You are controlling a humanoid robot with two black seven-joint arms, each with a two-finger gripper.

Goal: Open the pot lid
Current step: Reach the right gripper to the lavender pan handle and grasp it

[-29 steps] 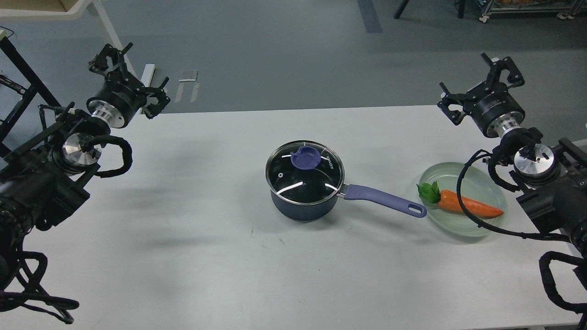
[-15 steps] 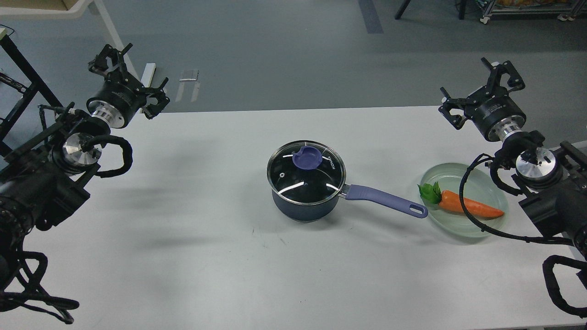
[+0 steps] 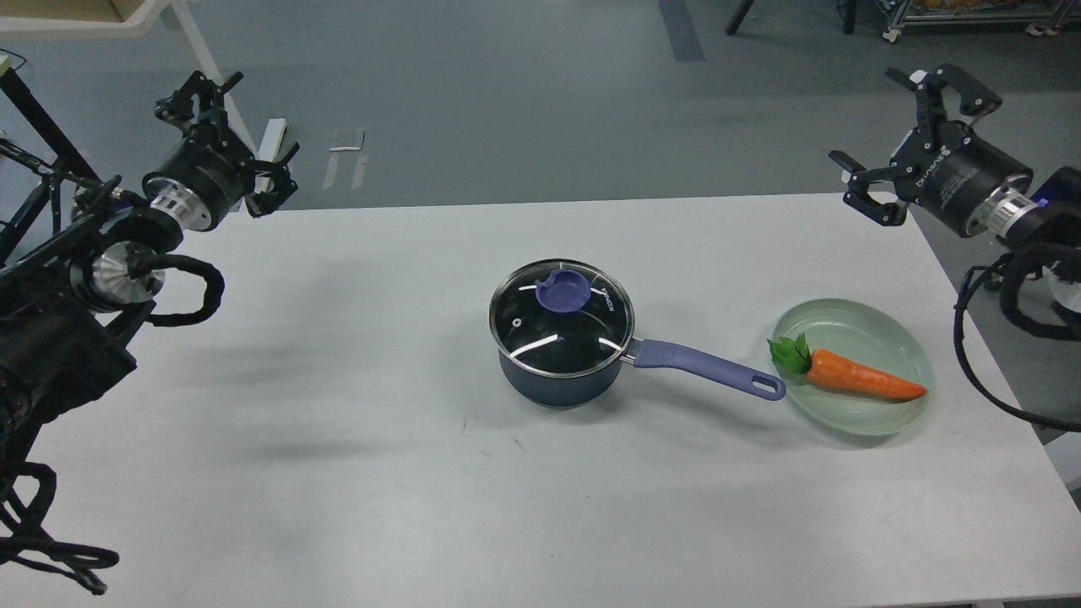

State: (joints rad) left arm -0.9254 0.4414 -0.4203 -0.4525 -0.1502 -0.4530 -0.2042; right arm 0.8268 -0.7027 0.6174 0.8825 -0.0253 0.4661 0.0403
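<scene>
My gripper will lift the pot lid, and I should expect an empty pot (image 3: 560,387) then, because the clear glass (image 3: 535,323) shows only plain black beneath.
The pot (image 3: 557,380) is a small dark navy saucepan in the middle of the white table, its long purple-blue handle (image 3: 709,367) pointing right. The pot lid (image 3: 561,318), clear glass with a steel rim and a purple-blue knob (image 3: 563,293), sits closed on the pot. My left gripper (image 3: 221,133) is open and empty, raised above the table's far left corner. My right gripper (image 3: 912,139) is open and empty, raised above the far right corner. Both are far from the pot.
A pale green glass plate (image 3: 878,325) with an orange carrot (image 3: 861,377) lies right of the handle's end. The table's far edge (image 3: 540,203) runs behind the pot, with grey floor beyond. A black stand (image 3: 42,127) is at the far left.
</scene>
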